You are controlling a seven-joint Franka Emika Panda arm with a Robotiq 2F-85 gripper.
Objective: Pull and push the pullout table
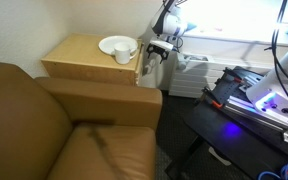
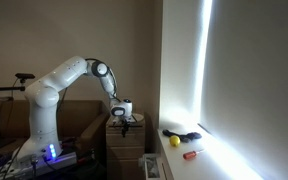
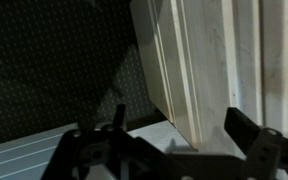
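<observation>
I should raise my gripper toward the top slab's edge (image 3: 267, 60) before I pull the pullout table, because my gripper's open fingers hang too low beside the cabinet's lower panels (image 3: 169, 60).
The light-tan side cabinet (image 1: 84, 62) stands beside the armchair. In the wrist view its stacked wooden edges fill the right half, and the thin pullout table (image 3: 176, 70) shows as a narrow strip under the top slab, seemingly flush with the cabinet. My gripper (image 3: 179, 125) is open, its two dark fingers on either side of the cabinet's corner edge, close to the wood; contact cannot be told. In both exterior views the gripper (image 1: 155, 52) (image 2: 126, 122) hangs at the cabinet's end, at top-slab height.
A white plate (image 1: 112, 44) and a white cup (image 1: 124, 54) sit on the cabinet top. The brown leather armchair (image 1: 54, 130) is next to it. A black table with purple light (image 1: 254, 105) stands close by. Small yellow (image 2: 174, 141) and red (image 2: 190, 154) objects lie on the sill.
</observation>
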